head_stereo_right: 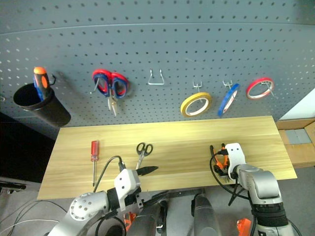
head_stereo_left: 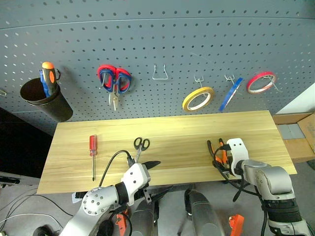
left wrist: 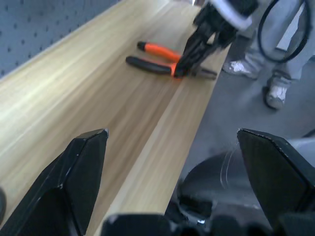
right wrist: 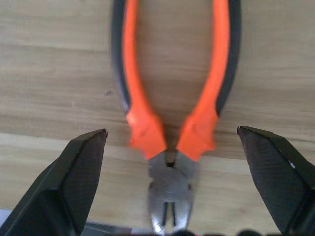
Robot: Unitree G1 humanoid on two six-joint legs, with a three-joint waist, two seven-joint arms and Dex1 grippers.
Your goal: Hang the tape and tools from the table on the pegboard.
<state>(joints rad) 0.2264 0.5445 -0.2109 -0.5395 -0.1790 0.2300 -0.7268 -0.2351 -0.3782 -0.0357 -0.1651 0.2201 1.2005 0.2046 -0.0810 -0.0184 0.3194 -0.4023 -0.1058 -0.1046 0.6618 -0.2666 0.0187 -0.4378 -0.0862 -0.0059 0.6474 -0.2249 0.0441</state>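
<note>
The pliers (head_stereo_left: 225,156)' handles (right wrist: 198,132) spread wider than the pliers' jaws, so the pliers should catch in the unused wire hook with their jaws down when I lower them.
The yellow tape (head_stereo_left: 198,98) hangs from a hook on the grey-blue pegboard (head_stereo_left: 162,34). On the wooden table (head_stereo_left: 177,132) lie the red-handled screwdriver (head_stereo_left: 92,147) at the left, the black-handled scissors (head_stereo_left: 141,144) in the middle, and the orange-and-black pliers (right wrist: 142,123) at the right near the front edge. My right gripper (head_stereo_left: 224,164) is down at the table around the pliers, open, one finger on each side of the pliers' joint. My left gripper (head_stereo_left: 149,179) is open and holds nothing. It sits at the table's front edge below the scissors.
On the pegboard hang a black cup (head_stereo_left: 44,101) holding an orange-and-black handled tool and a blue item, red-and-blue scissors (head_stereo_left: 114,79), an unused wire hook (head_stereo_left: 160,74), a blue tape roll (head_stereo_left: 230,93) and a red tape roll (head_stereo_left: 261,82). A cardboard box (head_stereo_left: 295,137) stands past the table's right end.
</note>
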